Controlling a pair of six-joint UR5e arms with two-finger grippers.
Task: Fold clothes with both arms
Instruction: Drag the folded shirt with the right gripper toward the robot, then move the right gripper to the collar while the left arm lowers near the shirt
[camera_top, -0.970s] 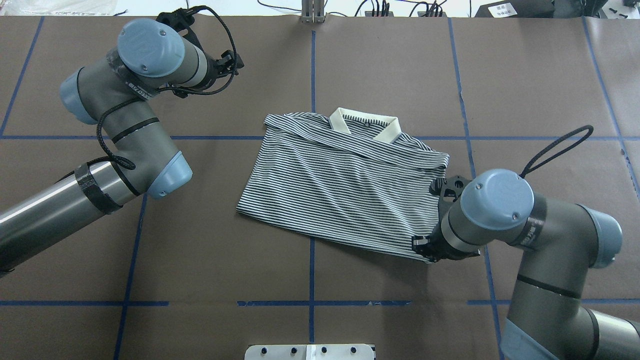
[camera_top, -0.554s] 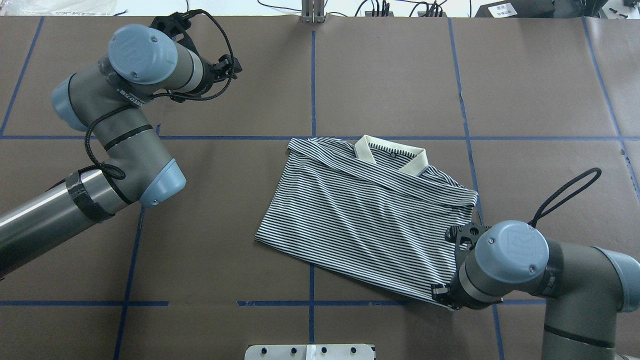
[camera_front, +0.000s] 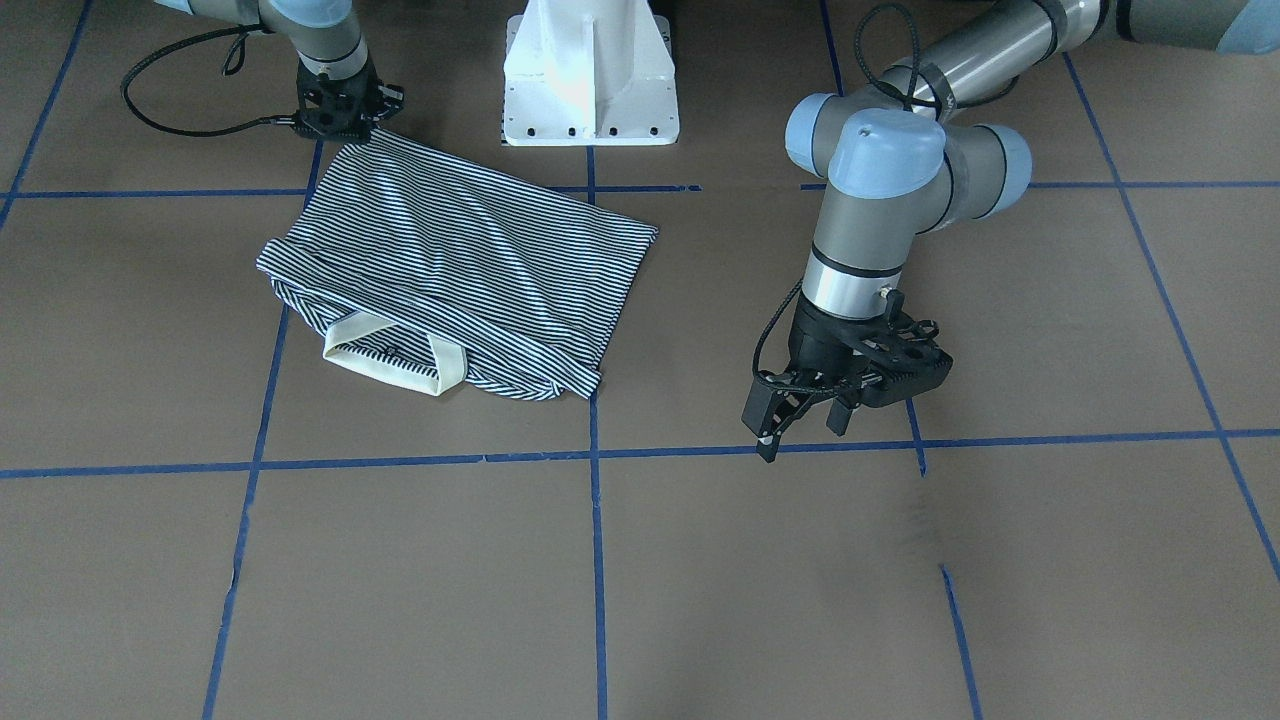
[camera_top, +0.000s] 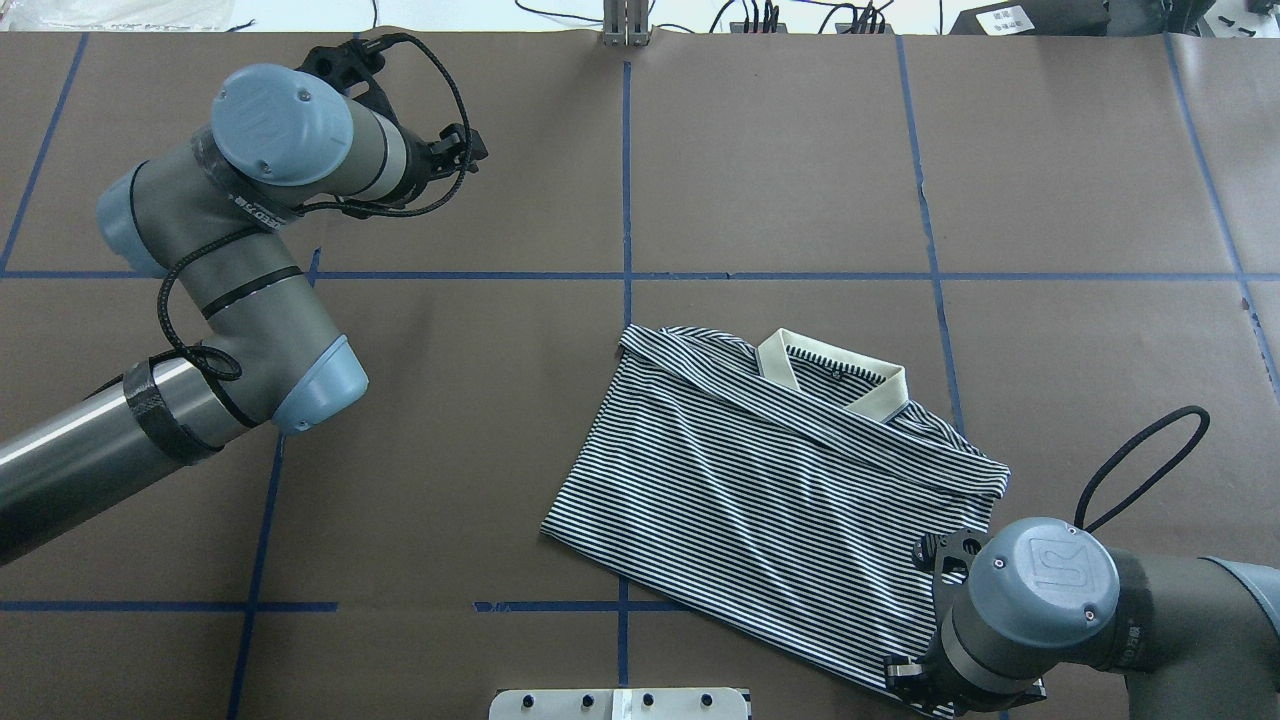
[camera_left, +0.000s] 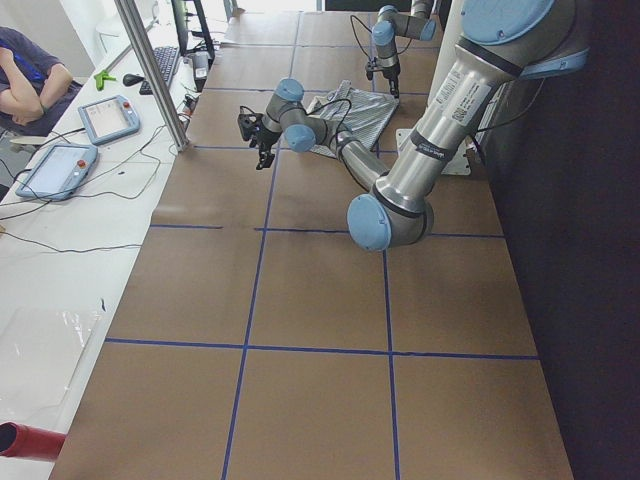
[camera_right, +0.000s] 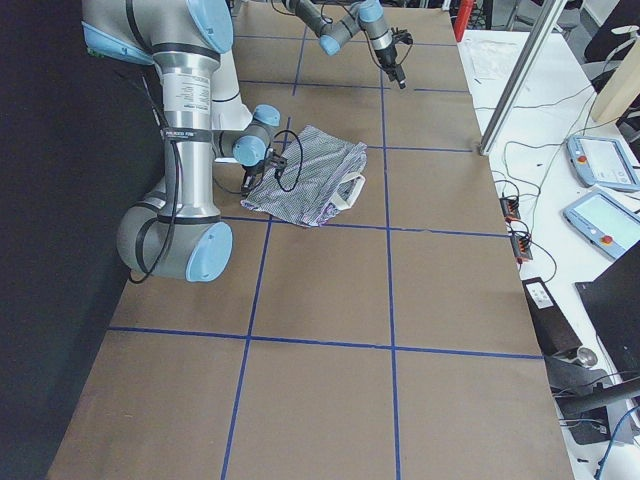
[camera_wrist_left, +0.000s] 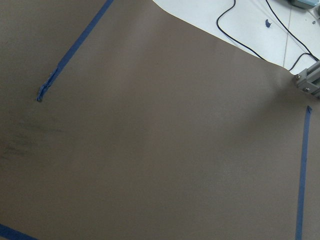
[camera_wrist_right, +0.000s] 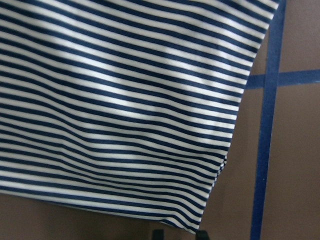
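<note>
My gripper will pull the striped polo shirt (camera_front: 480, 258) by its free corner, and the shirt will swing round in one piece with its collar following, because the folded layers (camera_front: 501, 360) lie flat together.
The clothes are one navy-and-white striped polo shirt (camera_top: 760, 500), folded and lying flat right of the table's middle, its cream collar (camera_top: 880, 400) on the far side. In the front-facing view the shirt (camera_front: 460, 260) has one near corner under my right gripper (camera_front: 348, 122), which is shut on that corner. The right wrist view shows the striped cloth (camera_wrist_right: 125, 100) running down to the fingertips. My left gripper (camera_front: 800, 432) hovers over bare brown paper well away from the shirt, open with nothing in it. It also shows in the overhead view as the left gripper (camera_top: 458, 148).
The white pedestal base (camera_front: 590, 75) stands at the robot's edge, close to the shirt's near hem. Blue tape lines (camera_top: 625, 180) grid the brown paper. A person (camera_left: 30, 75), tablets (camera_left: 105, 118) and a metal post (camera_left: 150, 70) are beyond the table's far edge.
My right gripper has dragged the shirt toward the robot and to the right by its corner. The left arm has shifted only slightly.
</note>
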